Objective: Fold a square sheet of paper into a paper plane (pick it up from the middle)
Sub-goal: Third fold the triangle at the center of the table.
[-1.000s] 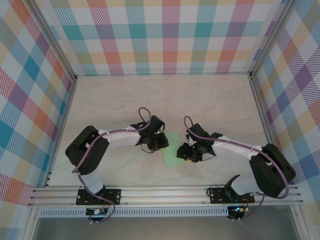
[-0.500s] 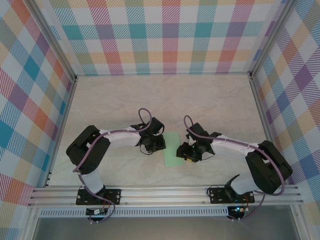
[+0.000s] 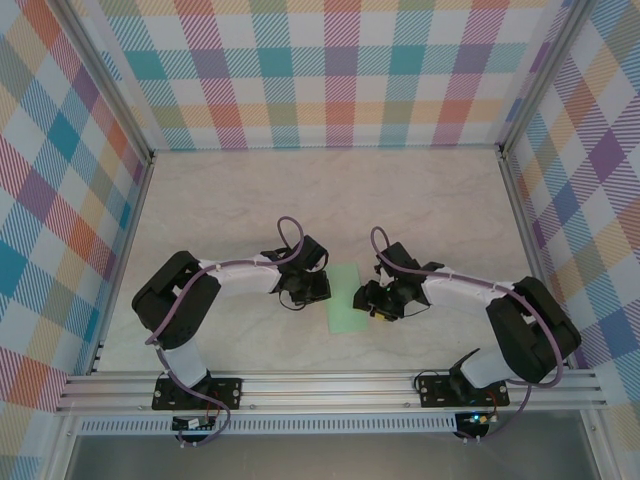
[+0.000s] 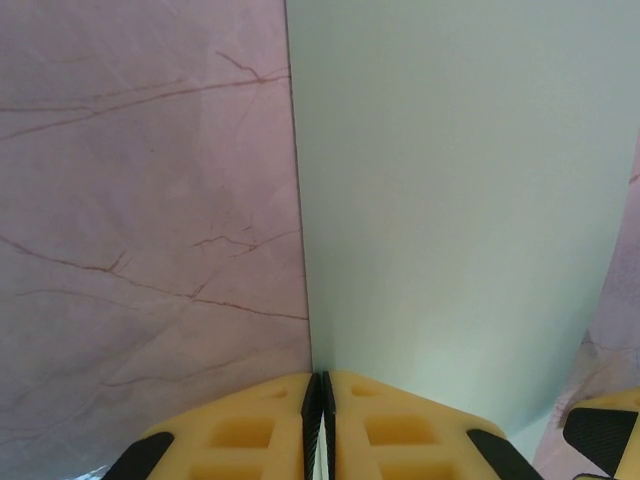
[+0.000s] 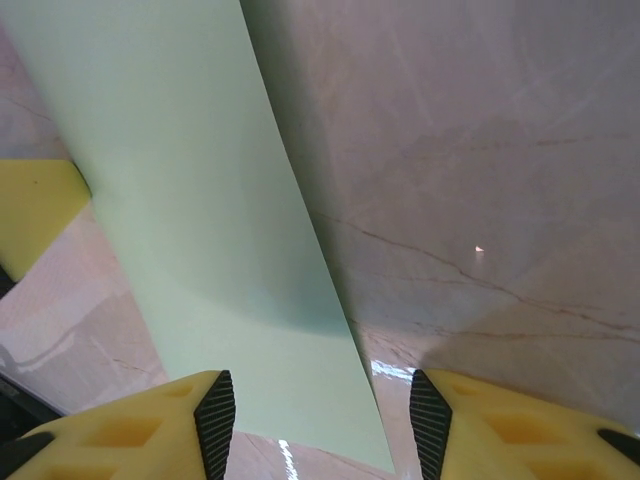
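Observation:
The closed fingers of my left gripper are at the paper's very edge, so they should move inward and press the paper while my right gripper takes the paper's opposite edge.
The pale mint-green sheet of paper lies flat on the marble table as a narrow rectangle, between the two grippers. My left gripper sits at its left long edge. In the left wrist view the yellow jaws are shut, with the paper's edge running right up to the seam between them; I cannot tell whether the edge is pinched. My right gripper is at the paper's right edge. In the right wrist view it stands open, and the paper's near corner lies between its fingers.
The marble table is walled by plaid panels at the back and both sides. An aluminium rail runs along the near edge by the arm bases. The left gripper's yellow finger shows beyond the paper in the right wrist view.
The right gripper has opened wider and crept slightly right and farther along the paper's right edge. The left gripper and the paper have hardly moved.

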